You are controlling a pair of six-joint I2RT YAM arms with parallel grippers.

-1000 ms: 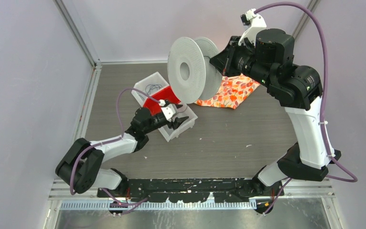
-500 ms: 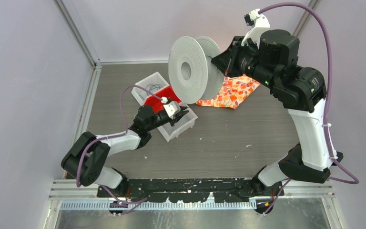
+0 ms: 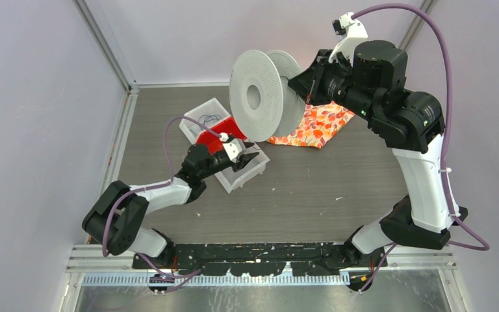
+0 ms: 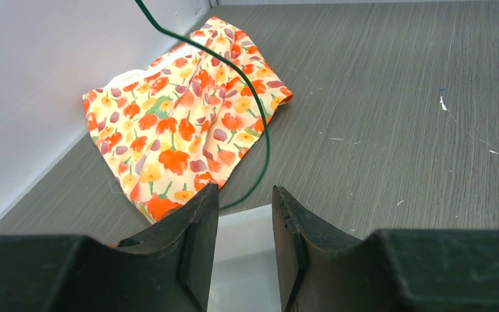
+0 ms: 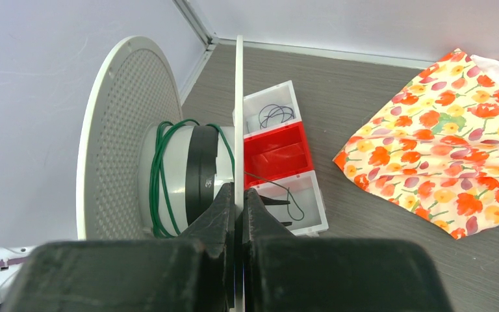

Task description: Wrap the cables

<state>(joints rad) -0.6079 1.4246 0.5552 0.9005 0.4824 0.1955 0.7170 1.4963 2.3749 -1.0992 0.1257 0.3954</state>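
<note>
My left gripper's finger has the green cable's loose piece curving past it into the white end section of the box, so my left gripper should pinch the loose piece and pull it clear.
My right gripper is shut on the thin rim of a white spool and holds it in the air above the table's back; the rim stands clamped between the jaws. A thin green cable is wound a few turns round the hub. One strand hangs down into the white end compartment. My left gripper is open over that compartment. In the left wrist view the green cable curves down beside the left finger, not pinched between the jaws. More dark cables lie in the far compartment.
A three-part box, white, red, white, lies left of the middle. A flowered cloth lies at the back right, also in the right wrist view, but at the back left in the left wrist view. Walls close the left, back and right sides.
My left gripper has stayed almost in place over the box's near compartment. The right arm with the spool has shifted slightly right, then held still.
</note>
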